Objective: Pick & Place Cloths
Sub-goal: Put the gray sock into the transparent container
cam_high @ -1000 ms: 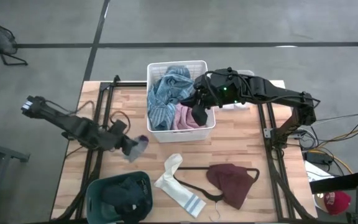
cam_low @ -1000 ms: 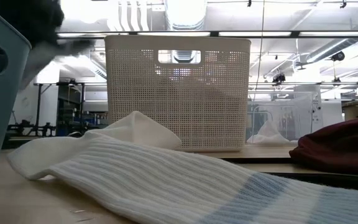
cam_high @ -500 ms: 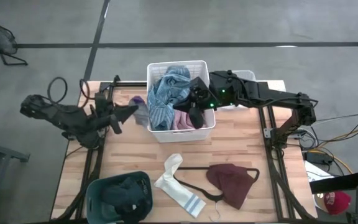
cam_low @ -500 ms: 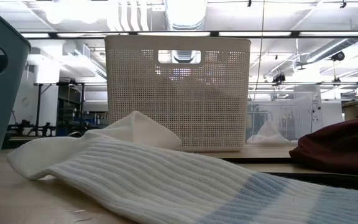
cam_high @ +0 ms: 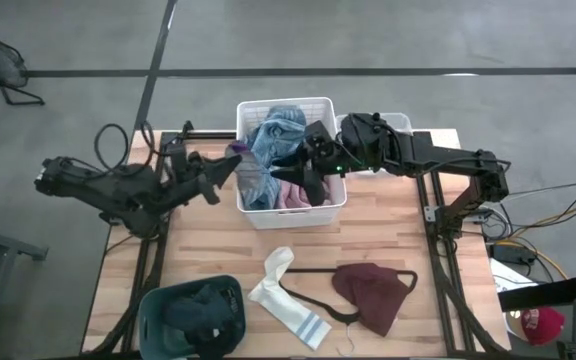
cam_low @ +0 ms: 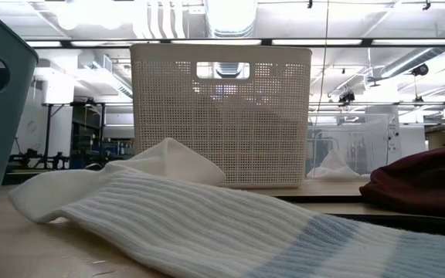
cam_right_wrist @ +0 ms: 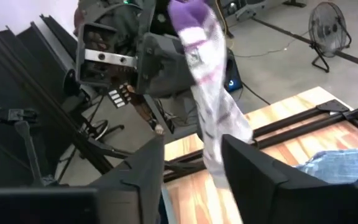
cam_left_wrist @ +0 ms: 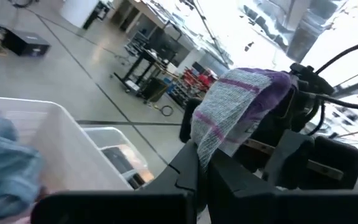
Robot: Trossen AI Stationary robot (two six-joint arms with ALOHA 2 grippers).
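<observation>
My right gripper should take over the grey sock and carry it to the clear container, because that container is across the white basket from my left gripper.
My left gripper is shut on a grey sock with a purple end, just outside the left rim of the white basket. The sock also shows in the left wrist view and the right wrist view. My right gripper is open above the basket's inside, over a blue-grey cloth and a pink cloth that lie in it. A white sock with blue stripes and a maroon garment lie flat on the table. My left gripper pinches the grey sock between its two fingers, a little below the purple end, at a spot beside the fingers. The fingers come roughly level from the table's left. The sock is lifted clear, and its longer grey part hangs slack below the hold.
A thin black hanger lies between the white sock and the maroon garment. A teal bin holding dark clothes stands at the near left edge. A small clear container sits right of the basket. Bare wood shows at the table's left and right.
My left gripper has carried the grey sock from the table's left middle up and toward the far edge and the right, as far as the basket's left rim, where the sock hangs clear. My right gripper has shifted a little to the left above the basket.
</observation>
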